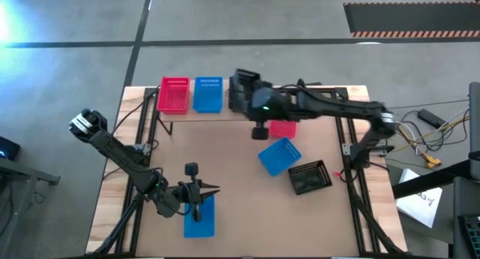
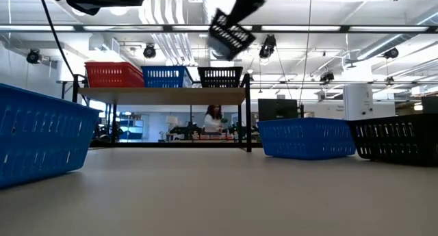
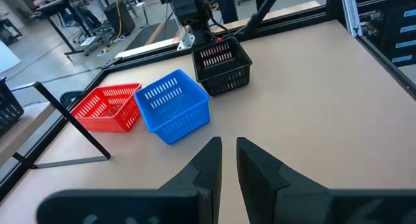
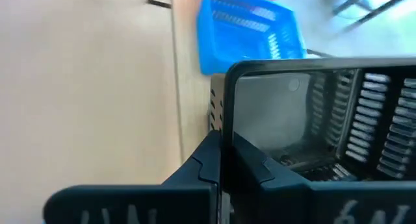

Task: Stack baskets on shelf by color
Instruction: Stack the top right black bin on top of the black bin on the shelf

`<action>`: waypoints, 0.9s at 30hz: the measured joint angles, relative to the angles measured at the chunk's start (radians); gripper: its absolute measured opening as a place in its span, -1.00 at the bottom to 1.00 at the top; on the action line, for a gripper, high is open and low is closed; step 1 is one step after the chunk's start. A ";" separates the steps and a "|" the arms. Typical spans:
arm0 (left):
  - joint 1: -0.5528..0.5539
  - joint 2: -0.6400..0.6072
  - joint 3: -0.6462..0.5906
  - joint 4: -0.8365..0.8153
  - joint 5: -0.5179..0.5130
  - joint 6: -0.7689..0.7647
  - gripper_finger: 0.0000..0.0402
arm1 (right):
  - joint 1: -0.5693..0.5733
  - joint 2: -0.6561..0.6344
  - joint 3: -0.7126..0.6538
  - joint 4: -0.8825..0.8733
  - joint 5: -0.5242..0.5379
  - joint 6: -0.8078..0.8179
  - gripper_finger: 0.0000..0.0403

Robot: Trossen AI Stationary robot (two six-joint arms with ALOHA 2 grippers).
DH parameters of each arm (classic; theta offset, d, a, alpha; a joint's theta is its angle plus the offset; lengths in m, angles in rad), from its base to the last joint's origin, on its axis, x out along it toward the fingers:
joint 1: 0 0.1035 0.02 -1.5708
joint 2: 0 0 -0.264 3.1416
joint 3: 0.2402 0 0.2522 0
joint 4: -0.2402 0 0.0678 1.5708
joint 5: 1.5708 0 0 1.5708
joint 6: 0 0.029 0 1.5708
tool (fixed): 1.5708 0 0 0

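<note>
The held black basket [image 2: 230,35] hangs open side up above the shelf's black basket [image 2: 220,76], so my right gripper should keep lowering and levelling it until it nests inside.
The shelf [image 2: 161,95] at the table's far side carries a red basket [image 1: 174,95], a blue basket [image 1: 208,94] and a black basket [image 2: 220,76], side by side. My right gripper [image 4: 225,143] is shut on a second black basket [image 2: 229,32], held tilted in the air above the shelf's black one. Down on the table lie a red basket [image 3: 107,107], a blue basket [image 3: 172,107] and a black basket [image 3: 221,65]. My left gripper [image 3: 227,156] hovers, shut and holding nothing, over another blue basket [image 1: 199,218] near the front edge. My right gripper pinches the black basket's wall at its rim [image 4: 225,110], one finger outside the wall and one inside the basket. The basket is lifted clear of shelf and table and hangs tilted, above the black basket on the shelf.
The three loose baskets lie right of the table's centre, under and beside my right arm [image 1: 330,105]. Black frame rails [image 1: 358,176] run along the table's sides. Cables and papers [image 1: 420,195] lie off the right edge. A person [image 2: 213,120] stands far behind the shelf.
</note>
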 joint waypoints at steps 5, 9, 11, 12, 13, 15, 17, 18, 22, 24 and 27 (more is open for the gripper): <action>0.000 0.000 -0.001 0.000 0.000 0.000 -0.85 | -0.039 0.170 0.219 -0.167 -0.007 -0.018 -0.96; 0.000 0.000 -0.003 0.001 0.000 0.000 -0.85 | -0.070 0.262 0.335 -0.266 -0.007 -0.013 -0.96; 0.000 0.000 -0.004 0.000 0.000 0.000 -0.85 | -0.085 0.292 0.366 -0.285 -0.007 -0.003 -0.96; 0.000 0.000 -0.004 0.000 0.000 -0.001 -0.85 | -0.092 0.304 0.379 -0.296 -0.007 0.001 -0.96; 0.000 0.000 -0.004 0.001 0.000 -0.001 -0.85 | -0.098 0.315 0.391 -0.304 -0.007 0.005 -0.96; 0.000 0.000 -0.004 0.000 0.001 -0.001 -0.85 | -0.108 0.330 0.411 -0.320 -0.007 0.022 -0.96; 0.000 0.000 -0.003 0.001 0.001 -0.001 -0.85 | -0.111 0.340 0.420 -0.327 -0.006 0.023 -0.95; 0.000 0.000 -0.003 0.002 0.001 -0.001 -0.85 | -0.112 0.342 0.423 -0.326 -0.005 0.022 -0.94; 0.000 0.000 -0.004 0.002 0.001 -0.001 -0.85 | -0.111 0.344 0.423 -0.331 -0.007 0.023 -0.82; 0.000 0.000 -0.004 0.002 0.001 -0.001 -0.85 | -0.112 0.344 0.423 -0.331 -0.007 0.023 -0.72; 0.000 0.000 -0.002 0.003 0.001 -0.001 -0.85 | -0.113 0.339 0.423 -0.327 0.001 0.022 -0.54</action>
